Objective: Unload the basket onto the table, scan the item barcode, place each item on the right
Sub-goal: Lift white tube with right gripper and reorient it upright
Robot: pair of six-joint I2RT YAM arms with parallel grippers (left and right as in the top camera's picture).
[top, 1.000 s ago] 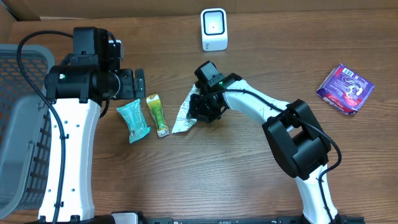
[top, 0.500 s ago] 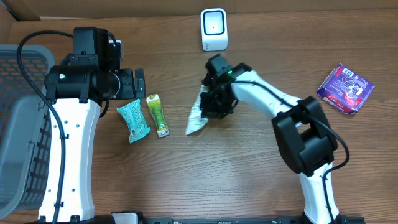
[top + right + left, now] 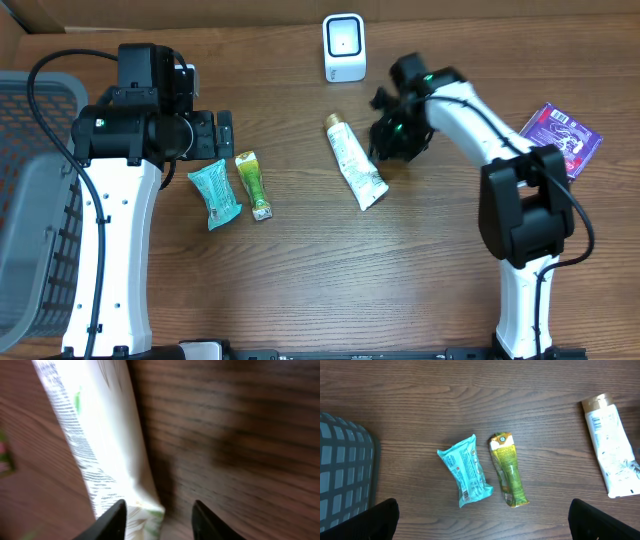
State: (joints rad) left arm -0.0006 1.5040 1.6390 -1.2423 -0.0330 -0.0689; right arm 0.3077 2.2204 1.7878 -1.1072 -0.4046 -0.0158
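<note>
My right gripper's fingers are off the white tube's side. Next, I open them wider and put them on both sides of the tube's body before I lift it to the scanner.
A white tube with a gold cap lies flat on the wooden table, cap toward the far side. It also shows at the right edge of the left wrist view as the tube. My right gripper hovers just right of it, open; in its wrist view the tube lies under and beside the left finger, and the right gripper holds nothing. The white scanner stands at the back centre. My left gripper is wide open above two packets, and the left gripper is empty.
A teal packet and a green-yellow packet lie below the left gripper. A purple packet lies at the far right. A grey basket stands at the table's left edge.
The right gripper carried the white tube to the right, opened and let it go. The tube now lies flat on the table. The left arm has not moved.
</note>
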